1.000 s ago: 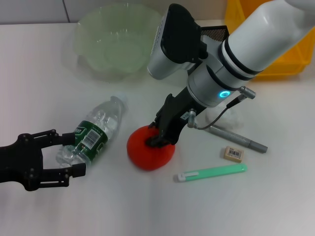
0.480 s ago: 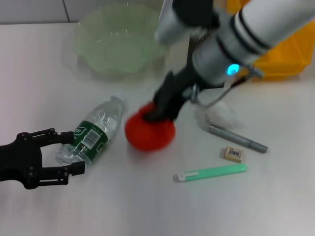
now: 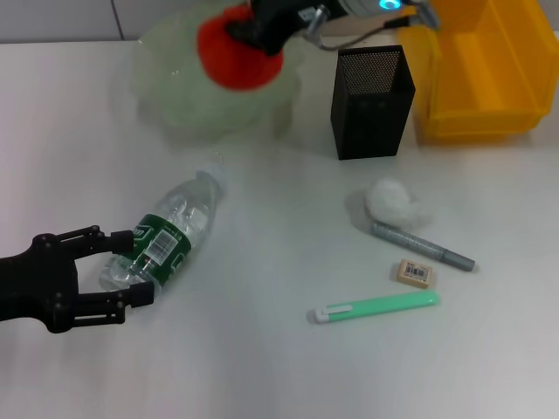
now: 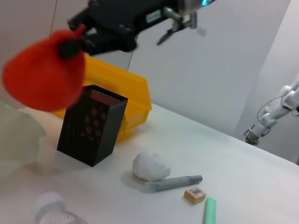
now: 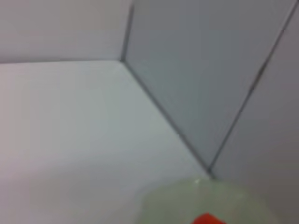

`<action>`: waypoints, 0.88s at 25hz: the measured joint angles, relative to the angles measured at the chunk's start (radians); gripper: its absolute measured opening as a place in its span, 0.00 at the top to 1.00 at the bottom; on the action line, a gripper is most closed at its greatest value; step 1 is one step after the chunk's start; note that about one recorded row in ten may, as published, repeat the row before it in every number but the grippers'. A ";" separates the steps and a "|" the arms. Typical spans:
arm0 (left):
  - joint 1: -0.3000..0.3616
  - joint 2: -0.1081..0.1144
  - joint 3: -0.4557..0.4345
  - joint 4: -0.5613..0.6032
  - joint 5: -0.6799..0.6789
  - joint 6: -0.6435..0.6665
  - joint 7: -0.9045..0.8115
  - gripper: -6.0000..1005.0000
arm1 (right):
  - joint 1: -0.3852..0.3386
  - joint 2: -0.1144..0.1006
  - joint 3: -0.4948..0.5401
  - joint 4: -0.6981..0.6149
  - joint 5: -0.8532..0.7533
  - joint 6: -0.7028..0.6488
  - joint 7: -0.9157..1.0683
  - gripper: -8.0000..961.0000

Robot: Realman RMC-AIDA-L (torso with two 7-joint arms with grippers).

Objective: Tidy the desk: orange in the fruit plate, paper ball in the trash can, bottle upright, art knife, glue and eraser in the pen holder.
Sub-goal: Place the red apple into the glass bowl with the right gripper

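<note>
The orange (image 3: 236,54) hangs inside the rim of the empty fruit plate, so the robot's right gripper should keep going toward the fruit plate's middle (image 3: 213,77) and let go of the orange there.
My right gripper (image 3: 255,33) is shut on the orange and holds it in the air above the pale-green fruit plate (image 3: 175,100); the orange also shows in the left wrist view (image 4: 42,79). The bottle (image 3: 170,236) lies on its side. My left gripper (image 3: 118,269) is open, with a finger on each side of the bottle's base. The paper ball (image 3: 390,202), a grey pen-shaped stick (image 3: 424,247), the eraser (image 3: 414,273) and a mint-green stick (image 3: 376,307) lie at the right. The black mesh pen holder (image 3: 371,103) stands beside the yellow trash can (image 3: 489,87).
The wall runs close behind the fruit plate and trash can. Bare table lies between the bottle and the small items, and along the front edge.
My right gripper has lifted the orange off the table and carried it back and left, to above the fruit plate. The left gripper and bottle have stayed put.
</note>
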 joint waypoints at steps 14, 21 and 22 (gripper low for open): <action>0.000 -0.006 -0.001 -0.006 0.003 -0.020 -0.009 0.15 | 0.047 0.006 -0.230 0.204 0.045 0.471 -0.018 0.77; 0.000 -0.005 -0.001 -0.028 0.004 -0.039 -0.011 0.15 | 0.066 0.006 -0.225 0.235 0.054 0.496 -0.018 0.59; -0.001 -0.006 -0.001 -0.028 0.005 -0.040 -0.011 0.15 | 0.066 0.006 -0.225 0.237 0.054 0.502 -0.018 0.55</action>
